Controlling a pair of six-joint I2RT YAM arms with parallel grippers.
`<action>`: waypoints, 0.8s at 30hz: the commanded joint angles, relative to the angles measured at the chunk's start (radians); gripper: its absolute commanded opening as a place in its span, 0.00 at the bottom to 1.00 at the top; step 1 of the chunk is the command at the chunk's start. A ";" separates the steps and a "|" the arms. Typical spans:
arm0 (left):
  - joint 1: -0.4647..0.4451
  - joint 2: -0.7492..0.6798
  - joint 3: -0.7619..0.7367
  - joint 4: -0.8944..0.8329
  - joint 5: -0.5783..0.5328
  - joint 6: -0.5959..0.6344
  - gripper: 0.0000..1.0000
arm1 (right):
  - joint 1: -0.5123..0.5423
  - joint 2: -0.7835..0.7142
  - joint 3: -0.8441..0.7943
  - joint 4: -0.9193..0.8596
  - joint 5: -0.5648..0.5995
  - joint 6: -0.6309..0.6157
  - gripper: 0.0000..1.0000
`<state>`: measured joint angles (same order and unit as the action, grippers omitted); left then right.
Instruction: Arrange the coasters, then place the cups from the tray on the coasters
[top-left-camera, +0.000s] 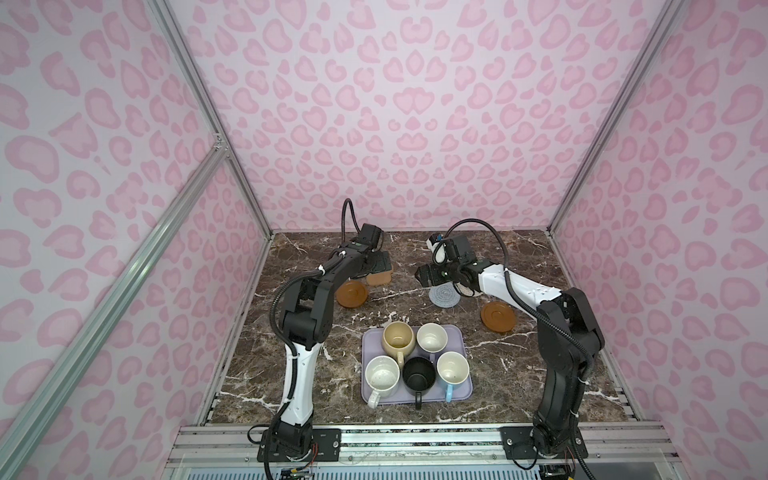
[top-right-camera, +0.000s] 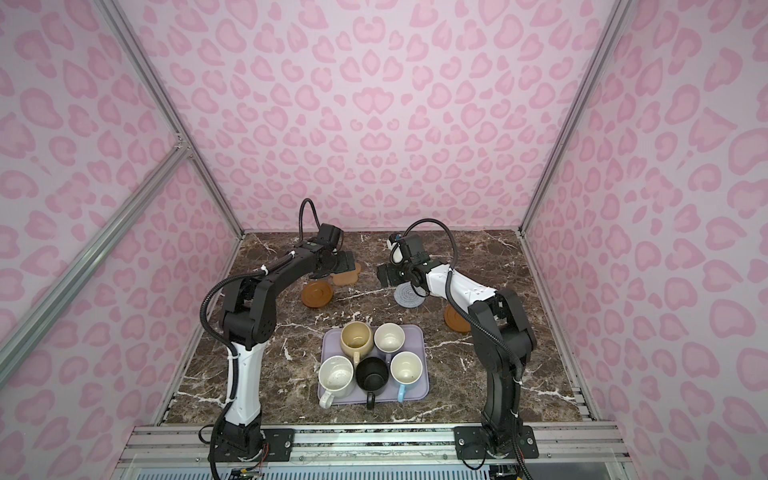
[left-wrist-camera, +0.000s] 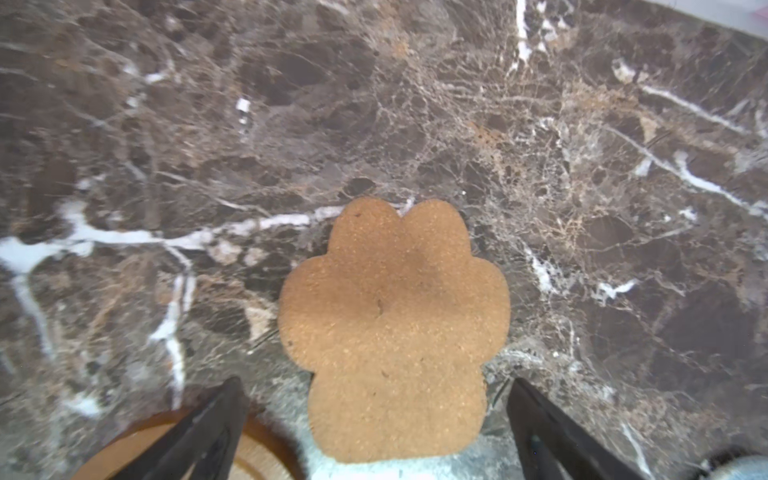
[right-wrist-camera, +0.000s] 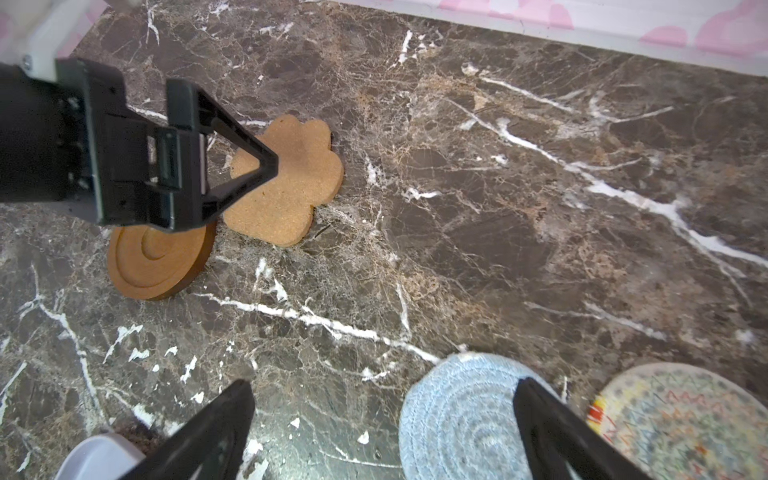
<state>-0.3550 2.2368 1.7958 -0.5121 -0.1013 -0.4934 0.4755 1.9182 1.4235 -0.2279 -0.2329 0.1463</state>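
Note:
Next, I pull the paw-shaped coaster (top-left-camera: 379, 279) nearer with my left gripper first, because it lies farther back than the blue-grey woven coaster (top-left-camera: 444, 296) by my right gripper.
A tan paw-shaped coaster (left-wrist-camera: 392, 328) lies flat on the marble, and my open left gripper (left-wrist-camera: 376, 380) hovers over it with a finger on each side, touching nothing. A brown round coaster (top-left-camera: 351, 293) sits just beside it. My right gripper (right-wrist-camera: 384, 384) is open and empty, one finger above the blue-grey woven coaster (right-wrist-camera: 461, 419); a beige woven coaster (right-wrist-camera: 681, 419) lies next to that. A second brown round coaster (top-left-camera: 498, 316) rests further right. Several cups stand on the lavender tray (top-left-camera: 465, 390): yellow-beige (top-left-camera: 398, 337), lavender (top-left-camera: 432, 337), white speckled (top-left-camera: 381, 374), black (top-left-camera: 419, 376), light blue (top-left-camera: 452, 368).
The dark marble table (top-left-camera: 519, 374) is closed in by pink patterned walls (top-left-camera: 415, 124) at the back and both sides. The coasters lie in the far half, the tray in the near middle between the two arm bases.

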 joint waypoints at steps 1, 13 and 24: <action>-0.008 0.026 0.028 -0.038 -0.011 -0.001 0.99 | -0.001 0.016 0.009 0.022 -0.019 -0.003 1.00; -0.042 0.063 0.037 -0.060 -0.035 -0.016 0.98 | -0.011 0.024 0.003 0.021 -0.025 0.005 1.00; -0.077 0.137 0.134 -0.170 -0.116 -0.010 0.95 | -0.015 0.014 0.000 0.014 -0.024 0.014 1.00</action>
<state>-0.4221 2.3505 1.8984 -0.6117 -0.1665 -0.5026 0.4618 1.9308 1.4288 -0.2283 -0.2546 0.1509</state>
